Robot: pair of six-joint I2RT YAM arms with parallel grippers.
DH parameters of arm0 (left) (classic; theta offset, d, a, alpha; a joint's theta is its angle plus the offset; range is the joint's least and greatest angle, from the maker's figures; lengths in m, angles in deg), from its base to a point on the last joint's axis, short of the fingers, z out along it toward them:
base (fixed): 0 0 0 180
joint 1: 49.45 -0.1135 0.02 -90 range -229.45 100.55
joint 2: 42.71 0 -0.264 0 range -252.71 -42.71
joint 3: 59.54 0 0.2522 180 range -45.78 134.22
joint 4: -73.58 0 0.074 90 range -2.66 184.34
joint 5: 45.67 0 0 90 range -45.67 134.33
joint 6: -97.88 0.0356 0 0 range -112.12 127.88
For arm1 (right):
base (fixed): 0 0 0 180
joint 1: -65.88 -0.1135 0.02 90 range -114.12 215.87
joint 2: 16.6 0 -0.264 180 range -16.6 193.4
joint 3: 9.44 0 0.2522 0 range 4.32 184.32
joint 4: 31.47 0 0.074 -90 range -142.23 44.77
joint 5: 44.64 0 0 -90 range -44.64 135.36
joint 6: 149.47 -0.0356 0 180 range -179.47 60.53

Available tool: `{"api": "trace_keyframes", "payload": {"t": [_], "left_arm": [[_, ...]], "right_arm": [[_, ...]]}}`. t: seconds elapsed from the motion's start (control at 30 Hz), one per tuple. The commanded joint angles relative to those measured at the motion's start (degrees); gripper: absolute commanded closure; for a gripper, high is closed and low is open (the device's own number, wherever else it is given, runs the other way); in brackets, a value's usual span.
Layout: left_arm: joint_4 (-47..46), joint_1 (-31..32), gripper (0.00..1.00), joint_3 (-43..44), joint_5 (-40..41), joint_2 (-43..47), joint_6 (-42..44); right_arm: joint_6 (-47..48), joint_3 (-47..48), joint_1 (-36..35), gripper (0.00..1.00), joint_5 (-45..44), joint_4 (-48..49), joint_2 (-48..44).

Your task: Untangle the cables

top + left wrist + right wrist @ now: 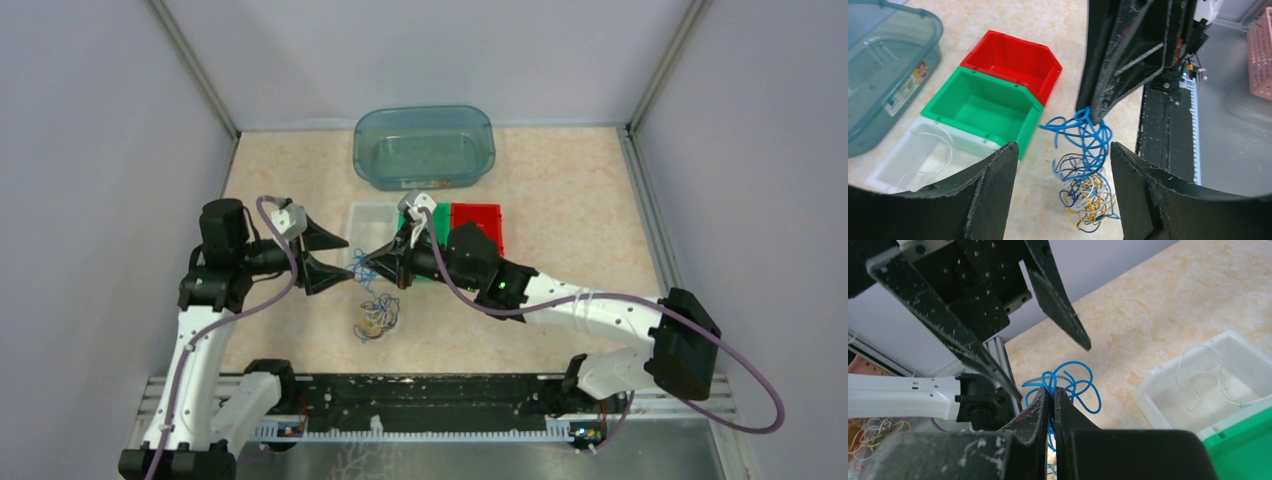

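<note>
The heap point(379, 315) is caught and hangs below the light blue loops in my right gripper. My left gripper should take the loops point(363, 268) so that my right gripper is free to pull lower down.
A tangle of cables point(377, 315) in light blue, dark blue, white and yellow hangs down to the table; it also shows in the left wrist view point(1087, 182). My right gripper point(366, 264) is shut on the light blue cable point(1068, 385) and holds its loops up above the heap; the same cable shows in the left wrist view point(1083, 130). My left gripper point(340, 258) is open and empty, its fingers on either side of the hanging tangle, just left of the right gripper's tips. A white cable point(933, 150) lies in the clear bin point(885, 172).
A green bin point(973, 107) and a red bin point(1013, 62) stand beside the clear bin, all behind the grippers. A large blue-tinted tub point(423, 146) stands at the back. The black rail point(420, 405) runs along the near edge.
</note>
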Motion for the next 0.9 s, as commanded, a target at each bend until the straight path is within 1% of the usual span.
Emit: {"api": "trace_keyframes", "payload": {"t": [0.0,0.13,0.3,0.33,0.37,0.5,0.57,0.63,0.7,0.8,0.87], "left_arm": [[-2.73,3.48,0.28,-1.91,0.19,1.85,-2.32],[-5.56,4.23,0.46,-1.94,2.06,2.44,-2.71],[-5.66,4.26,0.8,0.13,4.75,2.15,-0.96],[-5.86,4.26,0.83,0.43,5.24,2.19,-0.68],[-5.84,4.25,0.85,0.84,5.69,2.28,-0.03],[-5.65,4.23,0.87,2.72,7.04,2.58,1.99],[-4.54,4.3,0.88,4.1,7.05,2.68,3.21],[-3.58,4.26,0.9,5.48,6.94,2.68,3.81],[-3.43,4.34,0.94,6.72,7.32,2.93,3.84],[-4.22,4.26,0.97,7.23,8.11,3.65,3.84],[-5.78,4.26,0.98,7.31,9.3,4.33,3.82]], "right_arm": [[-3.46,4.72,-0.47,1.0,0.63,7.6,1.16],[-3.45,5.7,-0.73,1.0,1.45,6.62,1.74],[-3.36,3.2,-0.78,1.0,1.03,6.48,0.38],[-3.36,2.6,-0.74,1.0,0.8,6.52,0.04],[-3.36,1.99,-0.74,1.0,0.57,6.4,-0.31],[-3.35,-0.81,-0.74,0.99,-1.08,6.38,-2.02],[-3.36,-1.88,-0.74,0.91,-2.1,6.28,-2.69],[-3.4,-2.88,-0.74,0.88,-3.19,6.2,-3.18],[-3.45,-3.64,-0.74,0.82,-4.15,6.03,-3.46],[-3.61,-4.88,-0.67,0.58,-4.56,5.87,-3.81],[-3.7,-5.93,-0.65,0.47,-4.55,5.96,-4.28]]}}
